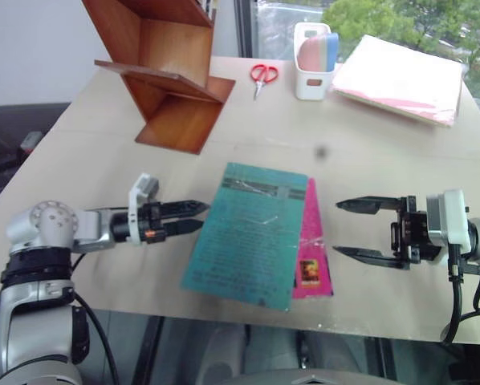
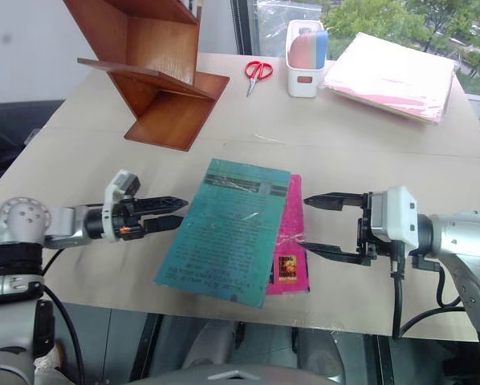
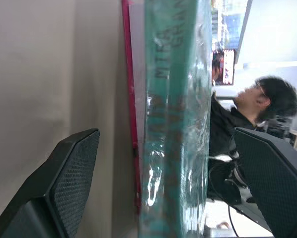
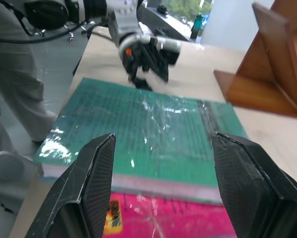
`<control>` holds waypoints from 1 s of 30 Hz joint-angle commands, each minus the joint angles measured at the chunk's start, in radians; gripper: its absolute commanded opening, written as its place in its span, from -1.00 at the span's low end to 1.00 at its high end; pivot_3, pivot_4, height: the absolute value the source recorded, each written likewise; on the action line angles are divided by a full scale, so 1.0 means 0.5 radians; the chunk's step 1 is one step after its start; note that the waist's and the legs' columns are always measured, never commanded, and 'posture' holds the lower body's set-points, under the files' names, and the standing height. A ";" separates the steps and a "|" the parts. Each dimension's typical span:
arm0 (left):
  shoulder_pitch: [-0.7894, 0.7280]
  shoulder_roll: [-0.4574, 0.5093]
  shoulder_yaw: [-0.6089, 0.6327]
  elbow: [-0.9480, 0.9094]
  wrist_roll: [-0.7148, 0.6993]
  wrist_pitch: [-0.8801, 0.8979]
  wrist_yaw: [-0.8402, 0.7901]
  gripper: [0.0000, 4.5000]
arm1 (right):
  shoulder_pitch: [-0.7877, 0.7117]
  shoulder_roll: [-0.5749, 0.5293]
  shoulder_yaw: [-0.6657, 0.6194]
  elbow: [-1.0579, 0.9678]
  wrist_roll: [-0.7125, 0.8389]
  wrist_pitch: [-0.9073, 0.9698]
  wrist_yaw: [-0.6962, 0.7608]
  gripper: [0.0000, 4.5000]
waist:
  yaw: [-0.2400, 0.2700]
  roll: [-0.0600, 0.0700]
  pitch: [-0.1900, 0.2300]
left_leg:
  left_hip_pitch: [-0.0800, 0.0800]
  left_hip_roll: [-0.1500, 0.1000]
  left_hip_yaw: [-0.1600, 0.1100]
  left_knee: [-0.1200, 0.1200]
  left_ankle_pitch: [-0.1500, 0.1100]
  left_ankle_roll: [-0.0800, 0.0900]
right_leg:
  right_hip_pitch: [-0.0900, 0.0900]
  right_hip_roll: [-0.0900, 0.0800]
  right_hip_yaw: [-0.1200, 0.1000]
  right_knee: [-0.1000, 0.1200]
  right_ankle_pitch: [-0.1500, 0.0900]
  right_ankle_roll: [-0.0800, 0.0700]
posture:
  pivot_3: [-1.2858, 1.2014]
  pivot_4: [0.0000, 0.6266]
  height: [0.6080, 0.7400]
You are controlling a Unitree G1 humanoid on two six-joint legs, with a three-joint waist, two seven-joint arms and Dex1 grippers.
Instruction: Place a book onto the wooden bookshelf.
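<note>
I should use my left gripper to close on the teal book's jutting spine (image 1: 215,217) and carry the book to the wooden bookshelf (image 1: 172,52), because the bookshelf is far from my right gripper.
The teal book (image 1: 248,233) lies flat near the table's front edge, resting partly on a smaller pink book (image 1: 312,269). My left gripper (image 1: 196,216) is level at the teal book's left edge and open. In the left wrist view that book's edge (image 3: 176,124) stands between the spread fingers without touching them. My right gripper (image 1: 339,228) hovers just right of the pink book, open with nothing in it, pointing at the books. The wooden bookshelf (image 1: 172,72) stands at the table's far left with its slanted compartments bare.
Red scissors (image 1: 263,74), a white holder (image 1: 314,68) with coloured items and a pink stack (image 1: 400,80) sit along the table's far side. The books lie close to the table's front edge (image 1: 248,317). A person (image 3: 258,99) appears in the left wrist view.
</note>
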 commanded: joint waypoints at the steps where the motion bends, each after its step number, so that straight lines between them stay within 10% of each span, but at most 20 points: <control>1: -0.030 -0.019 -0.090 -0.072 0.031 -0.038 -0.111 1.00 | 0.005 0.008 -0.010 -0.102 0.013 -0.028 -0.049 0.40 | 0.000 0.000 0.000 | 0.000 0.000 0.000 0.000 0.000 0.000 | 0.000 0.000 0.000 0.000 0.000 0.000 | 0.03 -0.52 1.00; 8: -0.052 -0.067 -0.253 -0.046 0.119 -0.134 -0.272 1.00 | -0.006 0.010 0.043 -0.111 -0.003 -0.021 -0.093 0.40 | 0.001 0.000 0.000 | 0.000 0.000 0.001 0.000 0.000 0.000 | 0.000 0.000 0.001 0.000 0.000 0.000 | 0.03 -0.52 1.00; 19: -0.040 -0.019 -0.191 -0.017 0.147 -0.123 -0.388 -0.89 | -0.014 0.007 0.062 -0.082 -0.037 -0.037 -0.105 0.43 | 0.000 -0.001 -0.001 | 0.001 0.000 0.001 0.000 0.000 0.000 | 0.000 0.000 0.001 0.001 0.000 0.000 | 0.03 -0.52 1.00; 30: -0.160 0.016 0.455 -0.265 -0.028 0.020 -0.099 -0.95 | -0.010 0.126 0.098 0.097 -0.113 -0.157 -0.112 0.43 | 0.001 -0.003 0.000 | 0.000 0.001 0.000 0.001 0.000 0.000 | 0.000 0.000 0.000 0.001 0.000 0.000 | 0.03 -0.52 1.00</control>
